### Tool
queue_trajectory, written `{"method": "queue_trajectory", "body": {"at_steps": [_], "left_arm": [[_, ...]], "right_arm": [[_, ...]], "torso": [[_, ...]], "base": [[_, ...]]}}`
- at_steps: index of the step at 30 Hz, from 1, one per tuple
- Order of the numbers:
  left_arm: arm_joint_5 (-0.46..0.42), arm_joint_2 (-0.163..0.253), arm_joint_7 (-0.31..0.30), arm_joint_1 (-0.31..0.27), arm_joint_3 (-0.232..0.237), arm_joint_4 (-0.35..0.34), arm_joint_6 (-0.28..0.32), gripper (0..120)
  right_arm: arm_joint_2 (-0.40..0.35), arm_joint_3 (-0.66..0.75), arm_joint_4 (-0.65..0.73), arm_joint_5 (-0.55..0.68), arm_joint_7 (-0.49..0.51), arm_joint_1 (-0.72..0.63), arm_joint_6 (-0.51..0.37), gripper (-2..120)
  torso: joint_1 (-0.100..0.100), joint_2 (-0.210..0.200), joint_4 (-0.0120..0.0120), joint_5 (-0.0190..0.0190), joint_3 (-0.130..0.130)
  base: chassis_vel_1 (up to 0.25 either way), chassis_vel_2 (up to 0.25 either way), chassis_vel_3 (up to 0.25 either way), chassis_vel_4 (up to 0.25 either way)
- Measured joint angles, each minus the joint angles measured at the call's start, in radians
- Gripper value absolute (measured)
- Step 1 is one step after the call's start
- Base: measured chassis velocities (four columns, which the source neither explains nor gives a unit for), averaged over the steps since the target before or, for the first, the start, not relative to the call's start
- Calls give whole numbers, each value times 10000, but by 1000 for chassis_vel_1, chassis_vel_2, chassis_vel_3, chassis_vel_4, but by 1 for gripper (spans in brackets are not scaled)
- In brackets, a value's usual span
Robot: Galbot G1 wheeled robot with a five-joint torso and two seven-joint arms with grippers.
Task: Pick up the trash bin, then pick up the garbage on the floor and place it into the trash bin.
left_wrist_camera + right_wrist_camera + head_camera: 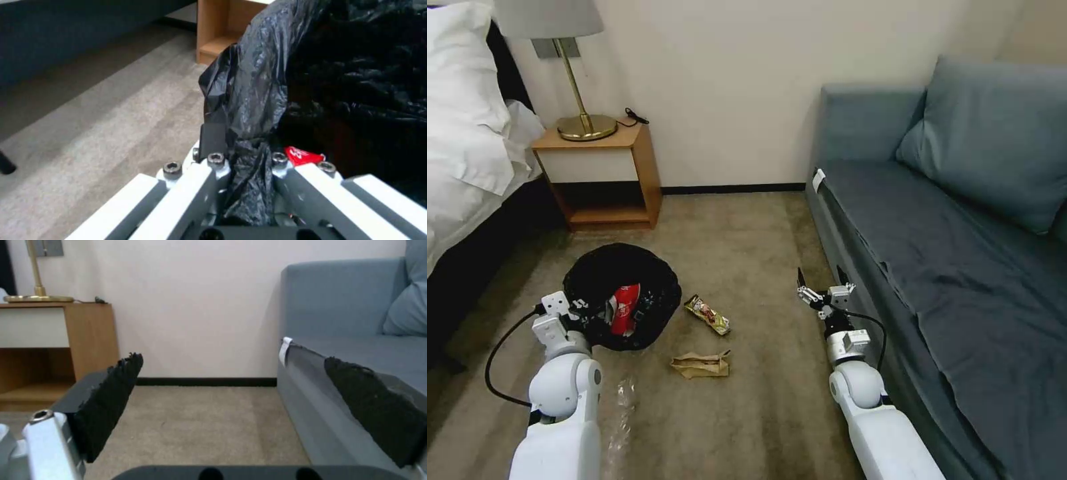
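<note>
I expect the crumpled brown paper bag point(700, 365) to keep its shape and stick out stiffly when I lift it, because sharp creased folds point(703, 357) stand up along it.
The trash bin point(627, 270), lined with a crinkled black bag point(262, 86), is on the left in the head view. My left gripper point(586, 312) point(245, 150) is shut on the bin's near rim and bag. A red-and-white snack bag point(625, 308) point(303, 156) lies inside the bin. On the carpet lie a shiny gold-brown wrapper point(708, 315), a crumpled brown paper bag point(700, 365) and a clear plastic wrapper point(624, 399) beside my left forearm. My right gripper point(822, 283) point(240, 390) hangs open and empty close to the sofa front, right of the garbage.
A blue sofa point(954, 253) point(347, 340) runs along the right. A wooden nightstand point(606, 175) with a brass lamp point(584, 124) stands at the back left wall, beside the bed point(467, 153). Open carpet lies between bin and sofa.
</note>
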Motion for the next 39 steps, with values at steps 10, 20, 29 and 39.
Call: {"method": "queue_trajectory", "body": {"at_steps": [10,20,29,39], "left_arm": [[-34,45,2,8,-69,-70,2,2],[-45,40,-1,61,-74,-133,17,2],[-45,21,-3,63,-72,-87,7,2],[-33,19,-45,-12,-97,50,-15,2]], "right_arm": [[70,-26,-49,-40,10,-38,38,100],[72,-60,-49,-44,16,-57,40,100],[36,-88,-81,-40,17,-7,42,100],[-3,-124,-108,138,-118,250,125,100]], "torso": [[0,0,2,0,0],[0,0,1,1,0],[0,0,0,0,0],[0,0,1,1,0]], "base": [[-74,77,71,-73],[-93,81,80,-92],[-82,66,82,-70],[-63,88,79,-88]]}}
